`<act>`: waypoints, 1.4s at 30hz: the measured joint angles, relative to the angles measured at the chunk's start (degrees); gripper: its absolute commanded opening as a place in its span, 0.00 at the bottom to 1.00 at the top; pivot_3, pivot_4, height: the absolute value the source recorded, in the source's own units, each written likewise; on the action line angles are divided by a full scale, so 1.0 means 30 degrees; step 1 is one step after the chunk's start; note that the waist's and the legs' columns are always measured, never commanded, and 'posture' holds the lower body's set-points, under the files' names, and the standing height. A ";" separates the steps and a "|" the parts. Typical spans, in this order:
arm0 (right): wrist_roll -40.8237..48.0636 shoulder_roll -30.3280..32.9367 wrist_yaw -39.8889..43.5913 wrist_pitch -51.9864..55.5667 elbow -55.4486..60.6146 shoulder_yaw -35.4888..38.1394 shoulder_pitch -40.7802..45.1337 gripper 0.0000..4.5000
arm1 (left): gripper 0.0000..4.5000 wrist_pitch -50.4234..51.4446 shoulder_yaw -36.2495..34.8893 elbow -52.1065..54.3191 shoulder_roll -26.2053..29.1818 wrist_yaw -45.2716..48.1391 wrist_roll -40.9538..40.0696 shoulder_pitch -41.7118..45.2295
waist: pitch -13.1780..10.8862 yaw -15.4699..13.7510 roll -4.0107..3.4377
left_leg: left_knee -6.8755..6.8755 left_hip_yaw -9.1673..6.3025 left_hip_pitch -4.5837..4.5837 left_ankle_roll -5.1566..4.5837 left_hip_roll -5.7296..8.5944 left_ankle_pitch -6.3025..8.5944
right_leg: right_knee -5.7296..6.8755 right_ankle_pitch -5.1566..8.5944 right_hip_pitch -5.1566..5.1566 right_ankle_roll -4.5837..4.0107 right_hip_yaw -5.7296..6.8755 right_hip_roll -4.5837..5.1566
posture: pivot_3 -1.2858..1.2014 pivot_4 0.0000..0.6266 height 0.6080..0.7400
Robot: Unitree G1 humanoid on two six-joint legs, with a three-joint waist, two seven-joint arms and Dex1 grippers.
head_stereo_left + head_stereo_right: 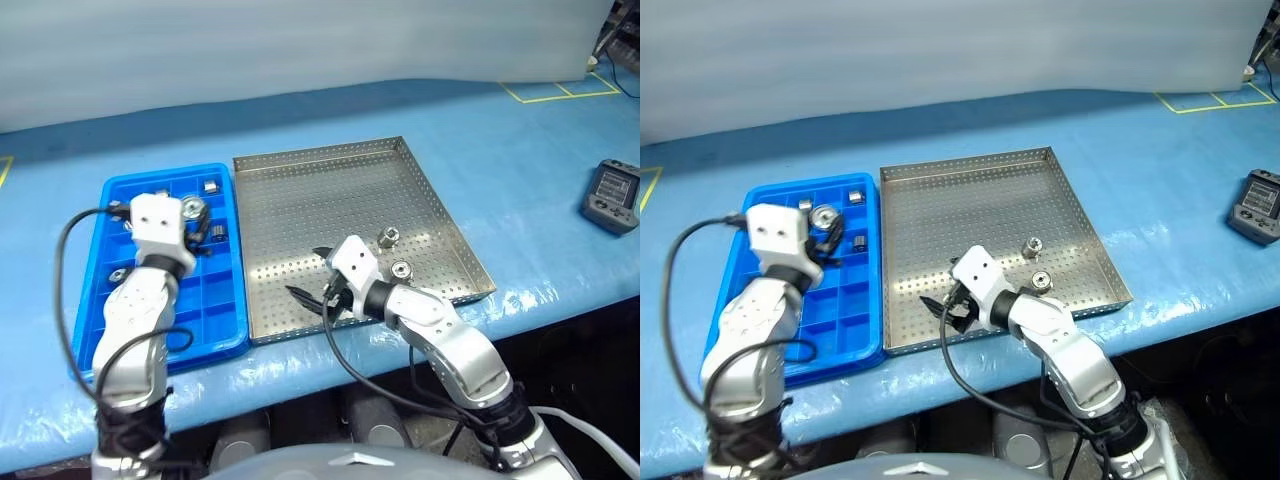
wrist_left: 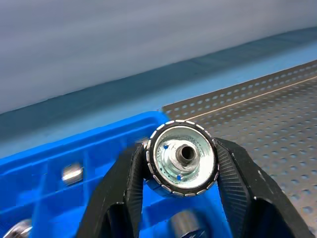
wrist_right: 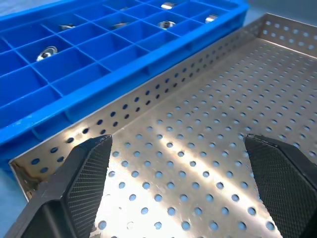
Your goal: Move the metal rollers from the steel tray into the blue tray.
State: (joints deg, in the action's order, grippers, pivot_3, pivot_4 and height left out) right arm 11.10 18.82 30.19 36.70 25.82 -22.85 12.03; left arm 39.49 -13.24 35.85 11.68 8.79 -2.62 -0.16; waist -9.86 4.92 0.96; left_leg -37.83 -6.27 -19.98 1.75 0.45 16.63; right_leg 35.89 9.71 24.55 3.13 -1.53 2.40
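Note:
The robot's left gripper has its fingers on the roller's side (image 2: 182, 157) and the blue tray's near row (image 1: 214, 323) lies open, so it should keep carrying the roller toward that row and release there.
The steel tray (image 1: 330, 195) lies in the middle of the blue table, with the blue tray (image 1: 215, 310) against its left side. Two metal rollers (image 1: 387, 237) (image 1: 401, 269) stand in the steel tray's near right part. My left gripper (image 1: 192, 218) hovers over the blue tray's far half, shut on one roller (image 2: 182, 157) held between its fingers. Several more rollers (image 1: 211, 186) (image 3: 48, 52) lie in the blue tray's compartments. My right gripper (image 1: 308, 275) is open and empty, low over the steel tray's near left corner, left of the two rollers.
A dark handheld device (image 1: 612, 195) lies at the table's right edge. Yellow tape lines (image 1: 560, 92) mark the far right corner. A grey wall runs behind the table, whose front edge lies just below both trays.

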 measured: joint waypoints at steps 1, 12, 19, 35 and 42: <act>0.0012 0.0002 0.0322 -0.0063 -0.0233 -0.0187 0.0289 1.00 | 0.40 0.0225 -0.0315 0.0572 0.0000 -0.0182 0.0070 -0.0872 | -0.0001 -0.0159 0.0001 | 0.0003 -0.0007 0.0000 0.0000 -0.0003 0.0000 | -0.0002 0.0005 0.0002 -0.0009 0.0009 -0.0001 | 0.53 0.24 1.00; 0.0024 -0.0320 0.2468 -0.1037 -0.1661 -0.1328 0.1570 1.00 | 0.40 0.1247 -0.2331 0.4269 -0.2620 -0.2143 0.0074 -0.7473 | 0.0002 -0.1470 0.0012 | -0.0012 -0.0042 -0.0004 0.0008 0.0001 -0.0003 | 0.0006 0.0060 -0.0019 -0.0099 0.0061 0.0015 | 0.57 0.24 1.00; 0.0012 -0.0448 0.3083 -0.1279 -0.1946 -0.1733 0.1710 1.00 | 0.48 0.1664 -0.2123 0.4387 -0.3871 -0.2844 -0.0085 -0.8744 | 0.0002 -0.1495 0.0013 | -0.0005 -0.0058 -0.0013 0.0009 -0.0001 -0.0002 | 0.0004 0.0073 -0.0014 -0.0118 0.0085 0.0017 | 0.57 0.24 1.00; -0.0171 -0.0295 0.1396 -0.0959 -0.1319 -0.0224 0.0658 1.00 | 0.99 -0.0799 0.0118 0.3126 -0.0986 -0.1670 -0.0198 -0.4517 | 0.0002 -0.1270 0.0009 | 0.0001 -0.0050 -0.0018 0.0025 0.0005 -0.0010 | -0.0005 0.0074 -0.0011 -0.0123 0.0090 0.0023 | 0.50 0.24 1.00; -0.0780 -0.0232 -0.1271 0.0489 -0.0315 0.1886 -0.0434 1.00 | 0.99 -0.3329 0.3601 0.0932 0.0523 0.0578 -0.0113 -0.1913 | 0.0003 -0.0840 0.0007 | 0.0008 -0.0035 -0.0024 0.0023 0.0004 -0.0008 | -0.0006 0.0073 -0.0004 -0.0124 0.0080 0.0025 | 0.46 0.24 1.00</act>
State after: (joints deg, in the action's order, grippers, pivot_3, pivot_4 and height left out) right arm 8.76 18.13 26.38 38.16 24.88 -17.19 10.72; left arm 29.50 -2.44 38.65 13.25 10.52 -2.96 -5.89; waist -9.85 2.40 0.98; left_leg -37.80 -6.37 -20.05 1.81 0.46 16.60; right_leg 35.87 9.93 24.54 2.75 -1.29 2.47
